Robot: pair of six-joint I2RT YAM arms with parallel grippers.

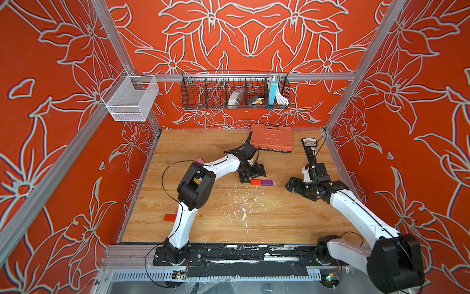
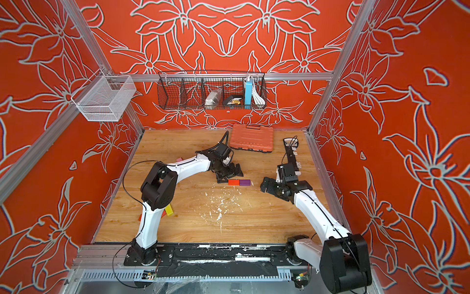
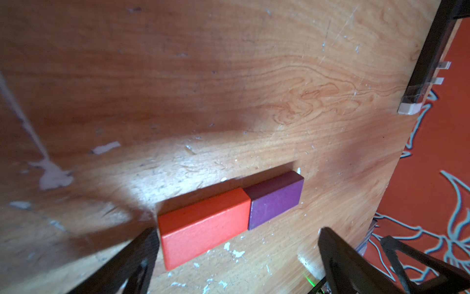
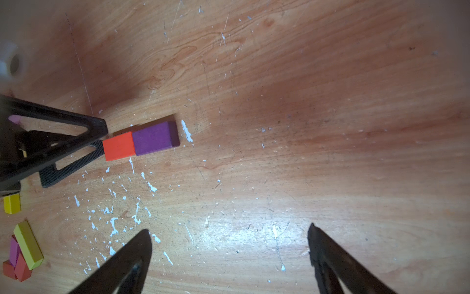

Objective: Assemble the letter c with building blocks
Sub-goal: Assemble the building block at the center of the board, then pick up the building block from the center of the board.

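Note:
My left gripper is on its way to the lone yellow block [image 4: 12, 203] and should carry on going and close there, because the red block and purple block [image 1: 261, 182] meet flush end to end.
A red block [image 1: 255, 182] and a purple block [image 1: 266, 182] lie flat, end to end, in mid-table, in both top views. My left gripper [image 3: 237, 230] is open and low over the wood, nothing between its fingers. One fingertip [image 3: 152, 233] sits right beside the red block [image 3: 203, 226], at the end away from the purple block [image 3: 276, 201]. To their right, my right gripper [image 4: 229, 229] hangs open and empty, apart from the pair. More building blocks, yellow [image 4: 28, 244], pink [image 4: 14, 250] and red [image 4: 20, 269], lie heaped near the left arm, partly hidden by it.
A large orange ribbed tool case [image 1: 272, 140] lies at the back of the table. A black tool strip [image 1: 310, 150] lies at the back right. White paint flecks [image 1: 244, 203] mark the wood in front of the pair. A pink block [image 1: 201, 160] peeks out behind the left arm.

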